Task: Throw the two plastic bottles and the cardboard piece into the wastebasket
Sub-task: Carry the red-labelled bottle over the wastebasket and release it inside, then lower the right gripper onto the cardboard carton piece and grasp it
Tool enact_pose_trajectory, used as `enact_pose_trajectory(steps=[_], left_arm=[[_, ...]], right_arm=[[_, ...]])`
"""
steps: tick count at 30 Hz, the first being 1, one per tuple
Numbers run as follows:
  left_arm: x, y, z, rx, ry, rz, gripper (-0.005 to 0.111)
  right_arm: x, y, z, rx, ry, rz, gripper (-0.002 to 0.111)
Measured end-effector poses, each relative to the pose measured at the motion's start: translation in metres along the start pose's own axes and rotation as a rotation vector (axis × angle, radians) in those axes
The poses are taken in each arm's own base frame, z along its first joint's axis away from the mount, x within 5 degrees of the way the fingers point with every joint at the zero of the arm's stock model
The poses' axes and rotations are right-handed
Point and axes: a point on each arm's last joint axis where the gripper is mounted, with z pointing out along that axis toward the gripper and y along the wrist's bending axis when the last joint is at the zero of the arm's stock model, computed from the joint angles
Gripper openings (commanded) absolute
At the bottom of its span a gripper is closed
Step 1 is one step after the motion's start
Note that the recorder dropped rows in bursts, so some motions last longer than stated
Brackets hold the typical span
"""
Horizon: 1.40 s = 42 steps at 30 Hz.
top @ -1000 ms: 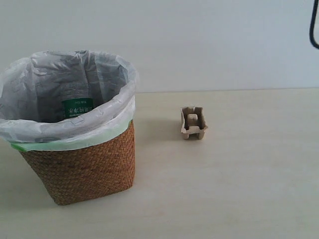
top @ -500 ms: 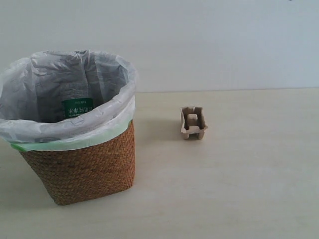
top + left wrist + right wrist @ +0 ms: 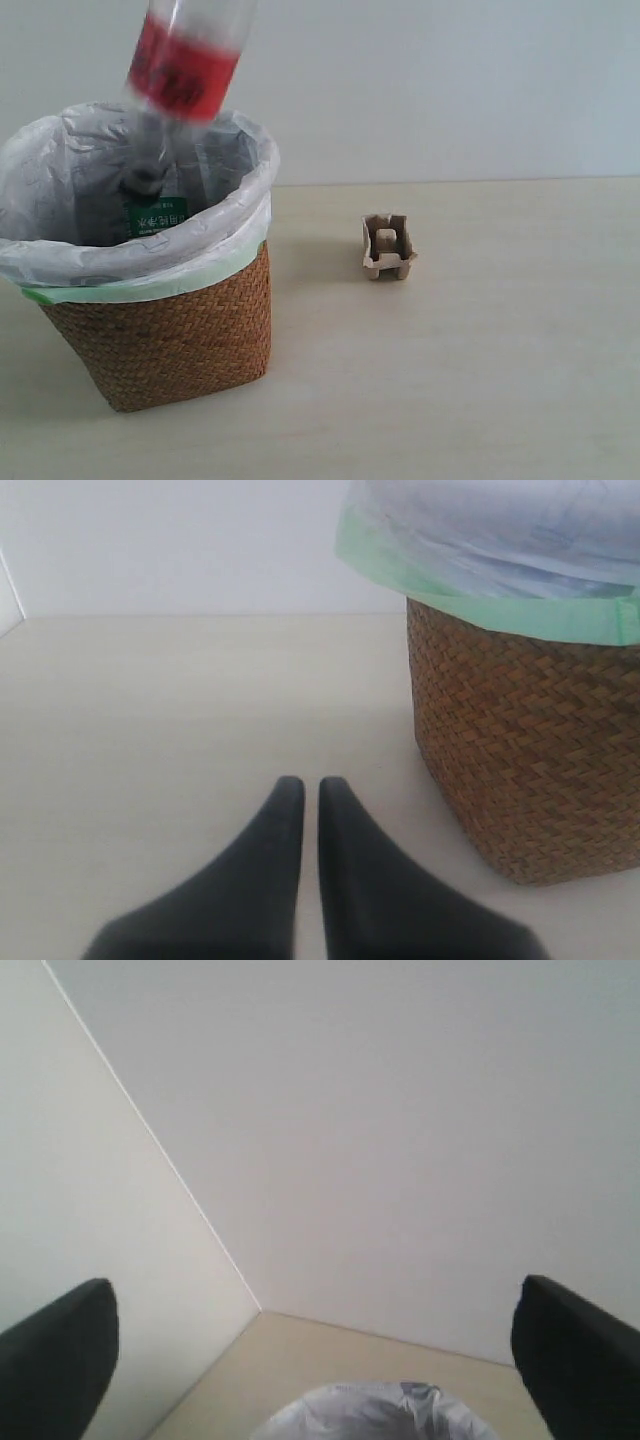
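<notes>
The cardboard piece point(image 3: 387, 247) has upright sides that brace around a raised middle block point(image 3: 386, 239). It will stay hollow and folded when I pick it up.
The red-label bottle point(image 3: 183, 70) hangs blurred, black cap point(image 3: 148, 180) down, inside the mouth of the wicker wastebasket point(image 3: 170, 335); nothing holds it. The green-label bottle point(image 3: 155, 216) lies inside the wastebasket. On the table to the right stands the cardboard piece point(image 3: 387, 247). My right gripper point(image 3: 312, 1340) is open high above the bag-lined rim point(image 3: 370, 1410), with nothing between its fingers. My left gripper point(image 3: 302, 785) is shut and empty, low over the table beside the wastebasket point(image 3: 530, 750). Neither gripper shows in the exterior view.
A pale wall runs behind the table point(image 3: 480, 380). The white bag with a green edge point(image 3: 130, 285) folds over the wastebasket's rim. A wall corner point(image 3: 150, 1130) shows in the right wrist view.
The red-label bottle has come into view from above and is dropping cap-first into the wastebasket. A dark cable at the top right edge went out of view earlier.
</notes>
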Motion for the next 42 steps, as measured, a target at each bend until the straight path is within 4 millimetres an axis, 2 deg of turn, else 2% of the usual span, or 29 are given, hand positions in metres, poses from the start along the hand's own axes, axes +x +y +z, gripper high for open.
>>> enact_pose_trajectory(steps=[6,11,16,20,25,31,42], left_arm=[[0.0,0.0,0.0,0.0,0.0,0.0,0.005],[0.0,0.0,0.0,0.0,0.0,0.0,0.005],[0.0,0.0,0.0,0.0,0.0,0.0,0.005],[0.0,0.0,0.0,0.0,0.0,0.0,0.005],[0.0,0.0,0.0,0.0,0.0,0.0,0.005],[0.0,0.0,0.0,0.0,0.0,0.0,0.005],[0.0,0.0,0.0,0.0,0.0,0.0,0.005]], right_arm=[[0.018,-0.004,0.012,0.029,0.182,-0.004,0.101],[0.027,-0.009,0.011,0.072,0.284,-0.048,0.101],[0.038,-0.028,0.007,0.268,0.413,-0.114,0.101],[0.051,-0.054,0.006,0.521,0.521,-0.168,0.101],[0.074,-0.1,0.014,0.749,0.686,-0.111,0.101],[0.105,-0.152,0.035,0.742,0.822,0.043,0.101],[0.165,-0.214,0.094,0.7,0.828,0.038,0.101]])
